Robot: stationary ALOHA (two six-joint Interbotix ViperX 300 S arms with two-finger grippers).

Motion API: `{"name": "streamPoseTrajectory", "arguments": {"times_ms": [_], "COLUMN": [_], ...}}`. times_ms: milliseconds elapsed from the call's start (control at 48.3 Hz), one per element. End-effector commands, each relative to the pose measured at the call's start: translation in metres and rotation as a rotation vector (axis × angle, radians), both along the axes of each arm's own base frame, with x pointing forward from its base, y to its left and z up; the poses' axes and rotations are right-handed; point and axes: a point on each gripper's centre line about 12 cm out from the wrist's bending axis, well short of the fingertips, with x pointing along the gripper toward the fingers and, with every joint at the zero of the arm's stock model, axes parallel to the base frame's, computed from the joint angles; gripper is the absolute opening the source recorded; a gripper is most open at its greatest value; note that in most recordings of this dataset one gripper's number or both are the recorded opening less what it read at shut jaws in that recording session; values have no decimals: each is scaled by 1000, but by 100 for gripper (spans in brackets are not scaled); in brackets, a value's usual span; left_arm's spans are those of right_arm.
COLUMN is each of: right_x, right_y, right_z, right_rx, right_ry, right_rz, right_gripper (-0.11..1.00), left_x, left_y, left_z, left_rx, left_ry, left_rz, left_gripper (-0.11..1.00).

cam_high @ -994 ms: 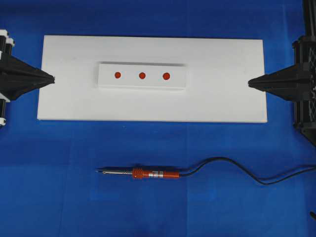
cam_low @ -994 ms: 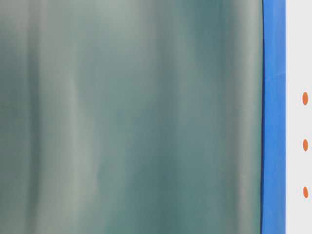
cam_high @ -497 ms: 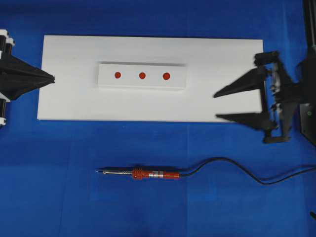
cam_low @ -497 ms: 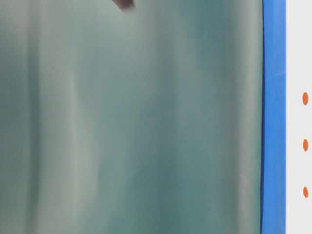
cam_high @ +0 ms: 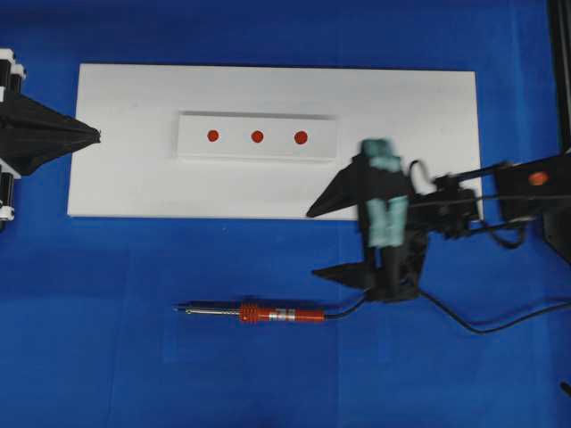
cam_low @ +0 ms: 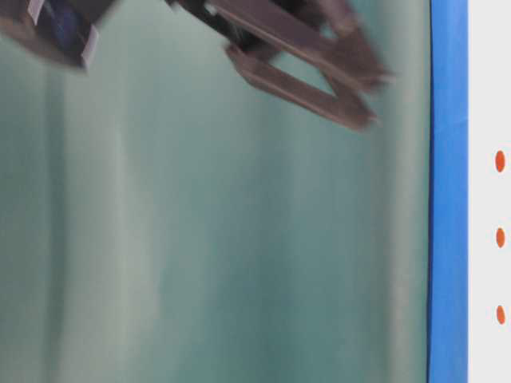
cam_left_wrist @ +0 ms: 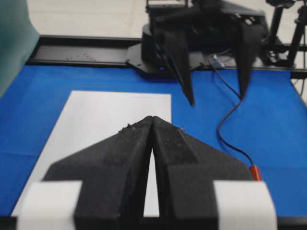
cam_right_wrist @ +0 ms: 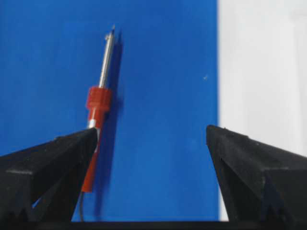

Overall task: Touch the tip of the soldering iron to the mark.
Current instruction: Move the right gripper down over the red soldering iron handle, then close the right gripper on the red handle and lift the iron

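Note:
The black cord (cam_high: 346, 312) is lying in a loose curve (cam_high: 482, 332) behind the soldering iron's handle, so the cord will follow along freely when I carry the soldering iron.
The soldering iron (cam_high: 268, 313) lies flat on the blue mat in front of the white board, with its tip (cam_high: 177, 308) pointing left. Three red marks (cam_high: 257, 136) sit in a row on a raised white block. My right gripper (cam_high: 312, 242) hangs open above the board's front edge, just right of the handle and touching nothing. In the right wrist view the iron (cam_right_wrist: 97, 108) runs beside the gripper's (cam_right_wrist: 151, 129) left finger, with the tip (cam_right_wrist: 112, 29) far ahead. My left gripper (cam_high: 96, 135) is shut and empty at the board's left edge, and the left wrist view also shows this gripper (cam_left_wrist: 152, 117) shut.
The white board (cam_high: 134, 178) covers the back part of the blue mat. The iron's black cord (cam_high: 464, 323) snakes off to the right, under the right arm. The table-level view is mostly a blurred green surface, with the right gripper's fingers (cam_low: 319, 64) at the top.
My right gripper has opened wide and swung from the board's right edge leftward and forward, toward the iron's handle. The left gripper and the iron have not moved.

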Motion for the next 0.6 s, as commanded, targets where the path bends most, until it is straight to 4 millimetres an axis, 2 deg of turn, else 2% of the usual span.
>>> {"name": "streamPoseTrajectory", "arguments": {"times_ms": [0,186,580], "right_x": [17,43,68], "right_y": [9,24,49], "right_z": [2,-29,-82], "right_rx": [5,21,58], "right_ry": [21,129,242], "right_rz": [9,3,-16], "right_gripper": [88,88,88], "left_x": [0,0,0], "left_y": [1,1,1], "left_z": [4,3,0], "left_rx": [3,3,3], "left_ry": [-14,-12,-6], "left_rz": [4,4,4], "left_gripper": [0,0,0]}}
